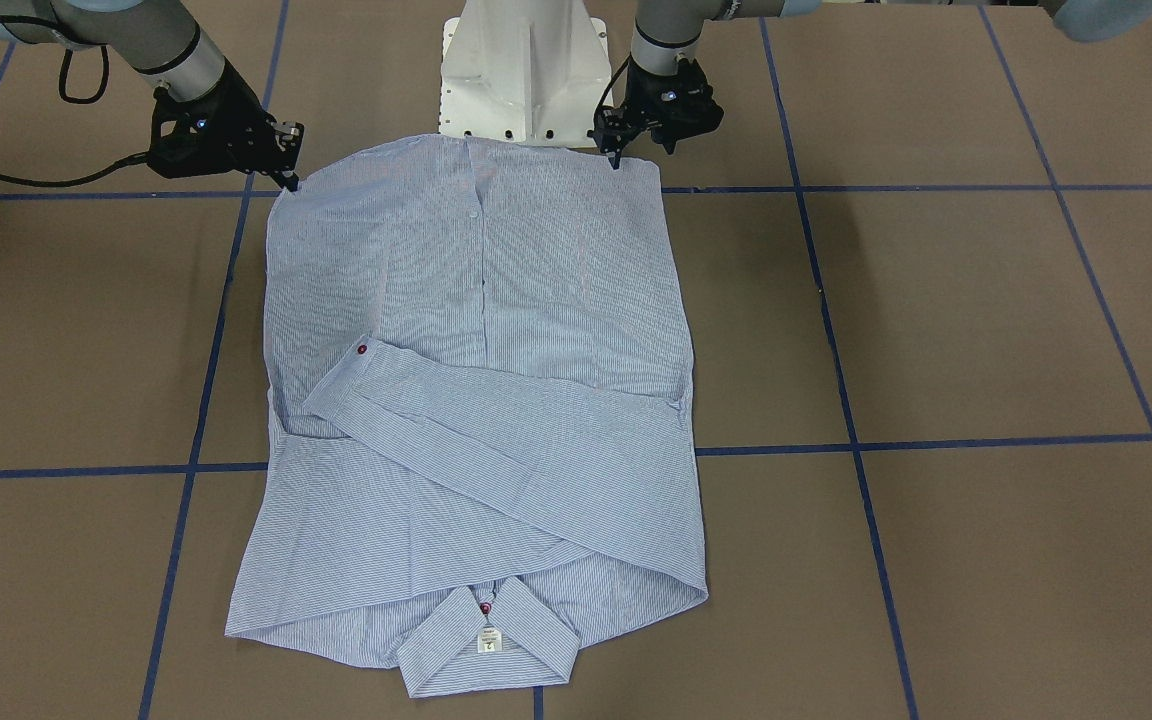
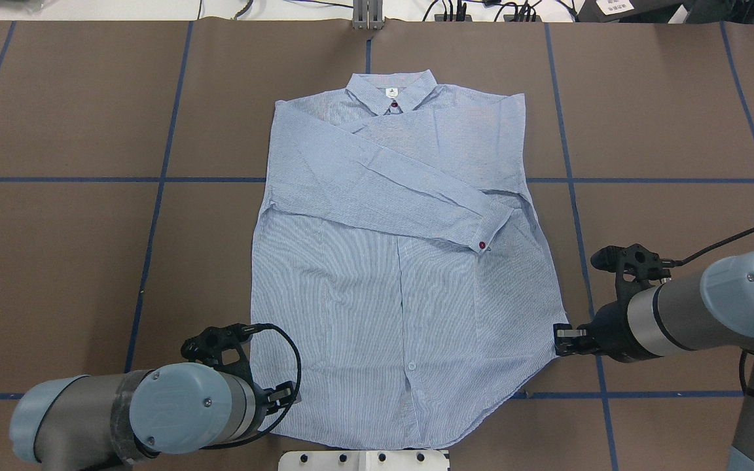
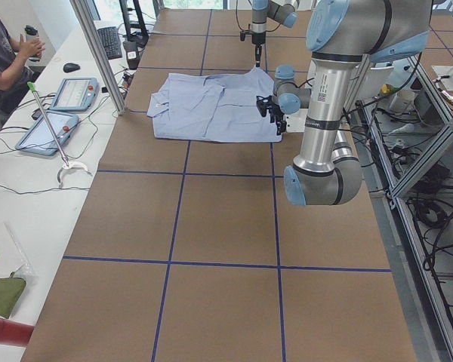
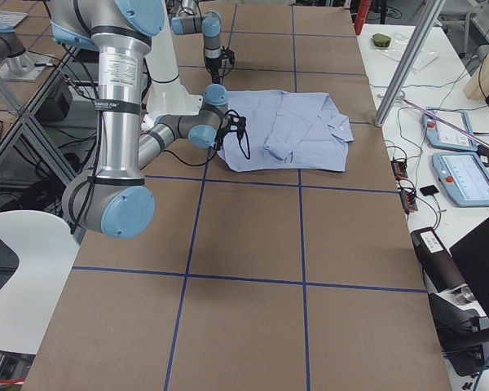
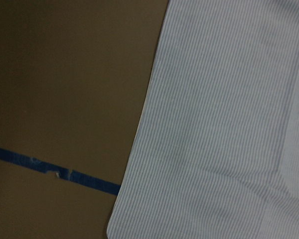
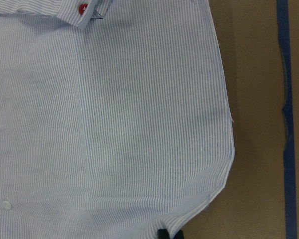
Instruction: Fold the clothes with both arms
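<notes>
A button [image 1: 473, 215] keeps the front seam shut near the hem. I expect the striped shirt's fronts [image 1: 536, 252] to fold over together when I lift the hem.
The light blue-and-white striped shirt [image 2: 403, 275] lies flat on the brown table, collar [image 2: 390, 91] at the far side. One sleeve is folded across the chest, its cuff button [image 2: 482, 245] showing. My left gripper [image 2: 287, 399] hangs open at the hem's near left corner. My right gripper [image 2: 561, 341] is closed on the hem's right corner. From across the table, the left gripper [image 1: 644, 155] and the right gripper [image 1: 288, 158] flank the hem. In the right wrist view a dark fingertip [image 6: 169, 234] touches the shirt [image 6: 114, 124] at its corner. The left wrist view shows only shirt [image 5: 224, 124] and table.
The white pedestal base [image 1: 526, 70] stands just behind the hem. Blue tape lines [image 2: 154, 216] grid the brown table top. Left of the table in the left view, a bench holds tablets [image 3: 68, 94], beside a metal post [image 3: 98, 53] and a seated person [image 3: 4, 56].
</notes>
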`<action>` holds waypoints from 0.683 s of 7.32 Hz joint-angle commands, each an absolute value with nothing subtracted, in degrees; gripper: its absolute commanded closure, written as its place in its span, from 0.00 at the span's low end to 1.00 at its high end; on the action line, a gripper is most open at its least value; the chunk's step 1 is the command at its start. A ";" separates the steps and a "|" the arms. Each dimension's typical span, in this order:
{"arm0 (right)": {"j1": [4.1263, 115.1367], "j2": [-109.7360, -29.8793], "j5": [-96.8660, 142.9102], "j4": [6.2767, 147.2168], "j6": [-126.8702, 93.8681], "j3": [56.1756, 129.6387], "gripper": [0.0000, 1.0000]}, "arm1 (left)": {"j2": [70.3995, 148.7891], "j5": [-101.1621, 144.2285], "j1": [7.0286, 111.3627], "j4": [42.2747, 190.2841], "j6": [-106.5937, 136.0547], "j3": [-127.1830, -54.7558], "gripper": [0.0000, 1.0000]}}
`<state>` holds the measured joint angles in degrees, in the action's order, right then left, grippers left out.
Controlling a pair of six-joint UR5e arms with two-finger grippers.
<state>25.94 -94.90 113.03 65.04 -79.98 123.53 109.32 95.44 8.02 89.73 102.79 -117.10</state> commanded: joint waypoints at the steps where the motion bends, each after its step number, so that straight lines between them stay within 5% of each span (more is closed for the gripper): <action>1: 26.10 -94.75 113.03 65.04 -79.98 123.57 1.00 | 109.34 94.49 7.91 89.74 102.75 -116.46 0.18; 5: 26.28 -94.48 113.03 65.04 -79.98 123.57 1.00 | 108.20 93.43 8.26 92.54 100.74 -115.49 0.21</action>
<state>26.20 -94.55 113.03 65.04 -79.98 123.57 108.61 93.68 8.10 91.29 101.92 -115.56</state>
